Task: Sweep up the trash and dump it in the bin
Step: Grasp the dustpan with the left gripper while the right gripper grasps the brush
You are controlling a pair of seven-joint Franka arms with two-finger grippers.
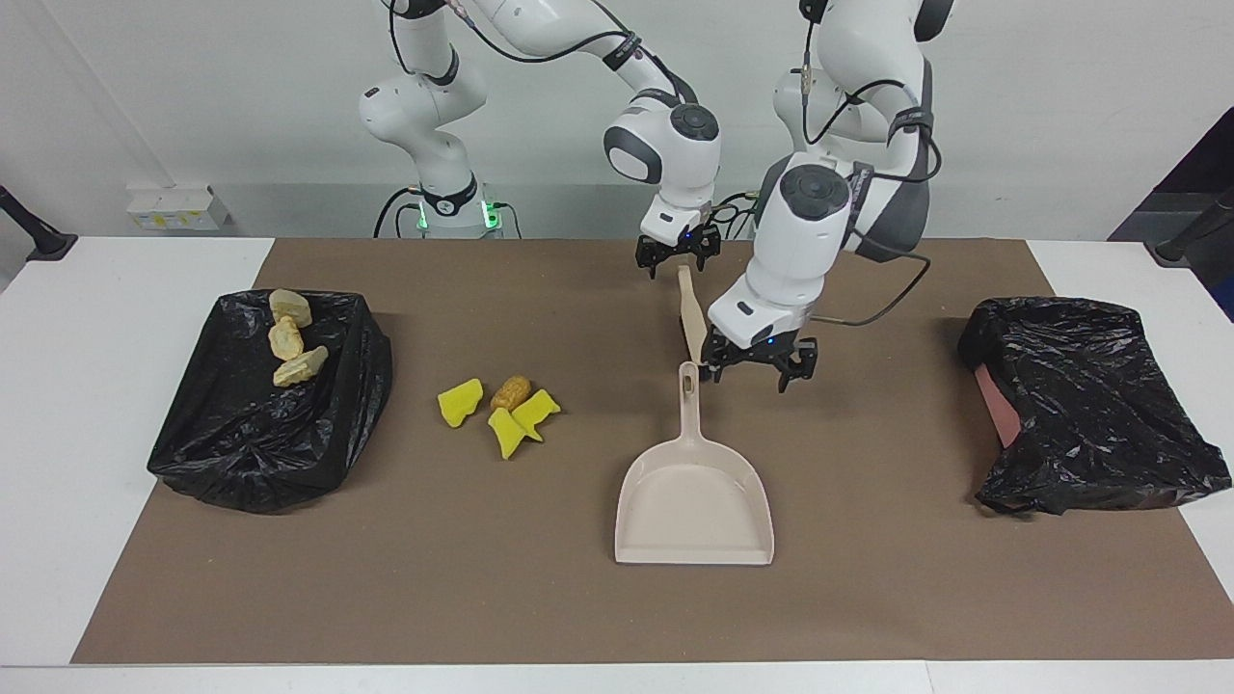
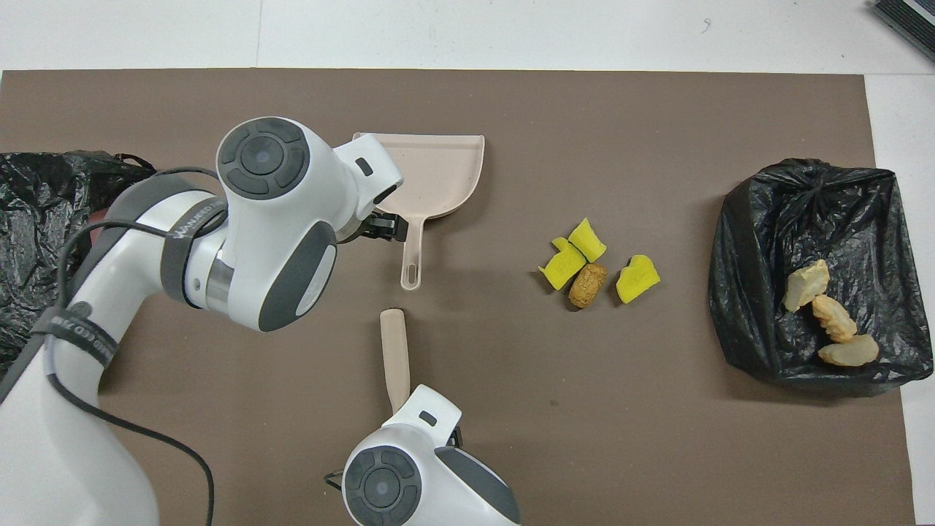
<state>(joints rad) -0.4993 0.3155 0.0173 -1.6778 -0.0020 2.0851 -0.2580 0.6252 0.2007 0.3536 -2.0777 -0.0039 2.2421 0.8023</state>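
The dustpan's open edge (image 2: pixel 429 137) faces the mat's far side, so my left gripper should take the dustpan's handle (image 2: pixel 412 261) and turn that open edge toward the trash before sweeping.
Three yellow foam wedges (image 1: pixel 460 402) (image 2: pixel 637 278) and a brown bread-like lump (image 1: pixel 511 391) (image 2: pixel 587 285) lie together on the brown mat. Three tan croissant-like pieces (image 1: pixel 286 339) (image 2: pixel 833 318) rest on the black-bag bin (image 1: pixel 260 434) (image 2: pixel 803 212) at the right arm's end. The beige dustpan (image 1: pixel 694 501) (image 2: pixel 438 172) lies flat and empty, its handle pointing at the robots. The beige brush (image 1: pixel 690 323) (image 2: pixel 394 354) lies just nearer the robots. My left gripper (image 1: pixel 762 371) (image 2: pixel 383 226) hovers open, high beside the dustpan handle's pan end. My right gripper (image 1: pixel 679 260) is open over the brush's nearer end; its wrist hides it in the overhead view.
A second black bag (image 1: pixel 1089 414) (image 2: pixel 44 204) over a reddish box sits at the left arm's end of the mat. White table (image 1: pixel 77 386) surrounds the mat. Bare mat lies between the trash pile and the dustpan.
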